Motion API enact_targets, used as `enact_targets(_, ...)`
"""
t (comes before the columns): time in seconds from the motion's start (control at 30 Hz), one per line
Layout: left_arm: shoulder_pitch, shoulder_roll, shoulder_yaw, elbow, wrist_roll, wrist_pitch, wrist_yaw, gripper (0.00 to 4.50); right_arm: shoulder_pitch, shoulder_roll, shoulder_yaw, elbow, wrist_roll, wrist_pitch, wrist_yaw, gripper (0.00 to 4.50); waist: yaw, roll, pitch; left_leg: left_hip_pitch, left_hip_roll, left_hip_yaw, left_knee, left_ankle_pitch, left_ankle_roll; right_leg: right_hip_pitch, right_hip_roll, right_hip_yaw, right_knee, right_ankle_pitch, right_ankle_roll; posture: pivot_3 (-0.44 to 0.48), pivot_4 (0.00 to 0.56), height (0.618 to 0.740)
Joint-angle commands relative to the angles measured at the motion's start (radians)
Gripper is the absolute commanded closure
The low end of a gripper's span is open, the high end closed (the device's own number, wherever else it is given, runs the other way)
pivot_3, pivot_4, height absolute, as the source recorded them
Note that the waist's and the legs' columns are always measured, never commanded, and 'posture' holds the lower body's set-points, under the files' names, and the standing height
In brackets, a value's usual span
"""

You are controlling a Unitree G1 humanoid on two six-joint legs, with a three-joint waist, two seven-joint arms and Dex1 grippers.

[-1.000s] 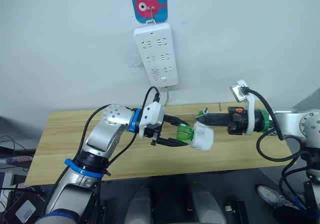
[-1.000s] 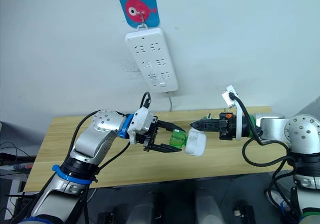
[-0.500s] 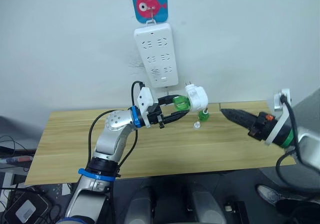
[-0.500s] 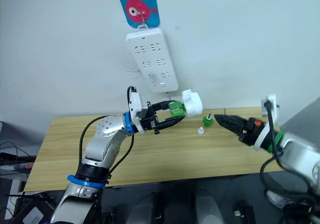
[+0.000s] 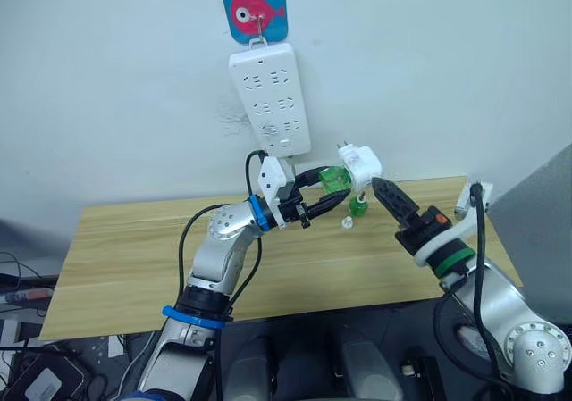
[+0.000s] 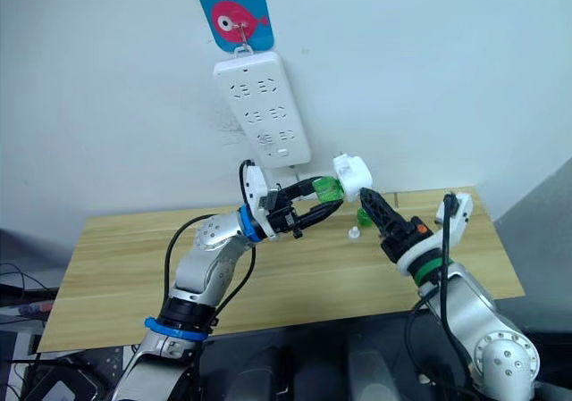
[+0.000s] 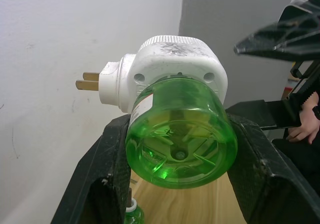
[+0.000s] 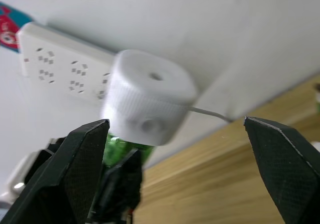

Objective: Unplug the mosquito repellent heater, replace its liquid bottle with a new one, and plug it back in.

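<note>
The green liquid bottle (image 5: pixel 334 179) is right up against the heater's bottom side (image 5: pixel 349 174), so the green bottle will keep hanging there when I carry the heater to the power strip.
The mosquito repellent heater (image 5: pixel 361 163), white with two metal prongs (image 7: pixel 89 81), is held in the air close to the wall, just right of the power strip's lower end. A green liquid bottle (image 7: pixel 180 134) is fitted into it. My left gripper (image 5: pixel 332 187) is shut on that bottle, one finger on each side. My right gripper (image 8: pixel 176 122) is open wide, its fingers (image 8: pixel 75 169) pointing at the heater (image 8: pixel 150 99) from just beside it. Another small green bottle (image 5: pixel 357 206) stands on the table with a white cap (image 5: pixel 347 223) next to it.
The long white power strip hangs on the wall under a blue fish hook plate (image 5: pixel 254 8). A wooden table (image 5: pixel 134 249) runs along the wall below both arms.
My left arm has lifted the heater and bottle from over the table up to the wall just right of the strip's lower end. The right gripper opened, pulled away right, then came back beside the heater.
</note>
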Motion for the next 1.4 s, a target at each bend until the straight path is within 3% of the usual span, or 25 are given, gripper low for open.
enact_targets(0.03,-0.019,-0.018,-0.001,-0.028,-0.022,0.016,0.015,2.22,-0.034,-0.007,0.018,-0.002,0.011,-0.028,0.028,0.00,-0.001,0.000,0.000,0.000,0.000,0.000,0.000,0.000,0.000,0.000,0.000,0.000,0.000,0.000,0.000,-0.261,0.203,0.740)
enact_targets(0.47,-0.004,-0.030,-0.016,-0.115,-0.087,0.111,-0.007,2.22,-0.136,0.020,0.074,0.093,-0.002,-0.043,0.076,0.00,0.000,0.000,0.000,0.000,0.000,0.000,0.000,0.000,0.000,0.000,0.000,0.001,0.000,0.000,0.000,-0.257,0.194,0.740)
enact_targets(1.23,0.021,-0.035,-0.024,-0.141,-0.070,0.076,0.061,2.22,-0.157,0.146,0.079,0.114,-0.007,-0.116,0.042,0.00,-0.002,0.002,-0.012,0.000,0.000,0.000,0.000,0.000,0.000,0.000,0.000,0.001,0.000,0.000,0.000,-0.246,0.186,0.740)
enact_targets(1.33,0.022,-0.033,-0.026,-0.142,-0.068,0.072,0.057,2.22,-0.161,0.159,0.075,0.118,0.003,-0.124,0.039,0.56,-0.002,0.002,-0.013,0.000,0.000,0.000,0.000,0.000,0.000,0.000,0.000,0.001,0.000,0.000,0.000,-0.245,0.187,0.740)
enact_targets(1.4,0.023,-0.032,-0.027,-0.143,-0.067,0.070,0.056,2.22,-0.164,0.164,0.074,0.119,0.011,-0.126,0.039,1.22,-0.002,0.002,-0.013,0.000,0.000,0.000,0.000,0.000,0.000,0.000,0.000,0.001,0.000,0.000,0.000,-0.243,0.188,0.740)
